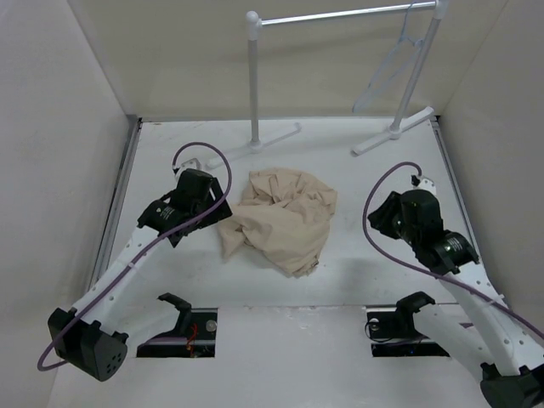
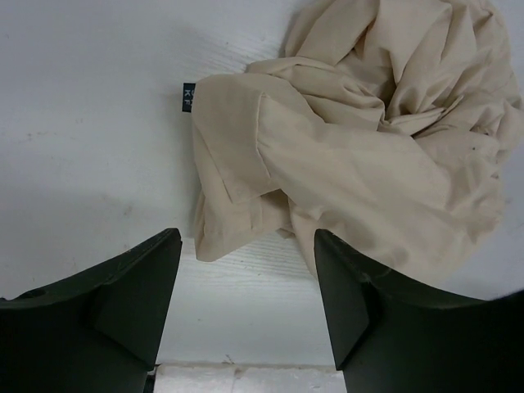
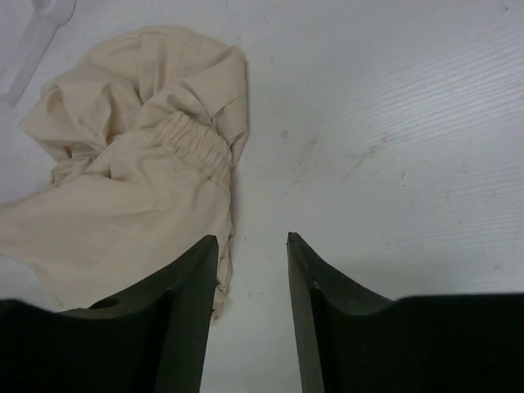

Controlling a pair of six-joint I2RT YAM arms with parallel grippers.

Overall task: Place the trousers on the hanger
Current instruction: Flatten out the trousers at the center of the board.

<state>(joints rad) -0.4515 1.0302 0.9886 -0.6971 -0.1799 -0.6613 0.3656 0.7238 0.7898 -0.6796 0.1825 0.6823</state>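
Observation:
The trousers are crumpled in a heap (image 1: 285,212), and the elastic waistband (image 3: 195,142) faces my right gripper. Next, my right gripper should grasp the trousers by the waistband while my left gripper grasps the other side, and both will lift them together to spread the trousers.
The beige trousers (image 1: 280,219) lie crumpled in a heap in the middle of the table. They also show in the left wrist view (image 2: 360,139) and in the right wrist view (image 3: 131,180), where the elastic waistband shows. The pale hanger (image 1: 393,64) hangs from the rail of the rack at the back right. My left gripper (image 1: 223,223) is open and empty, just left of the heap, its jaws (image 2: 247,246) over bare table at the cloth's edge. My right gripper (image 1: 374,223) is open and empty, to the right of the heap (image 3: 252,246).
A white garment rack (image 1: 253,76) with a metal rail stands across the back of the table, its feet (image 1: 393,134) on the table top. White walls close in both sides. Two cut-outs lie at the near edge by the arm bases (image 1: 178,327).

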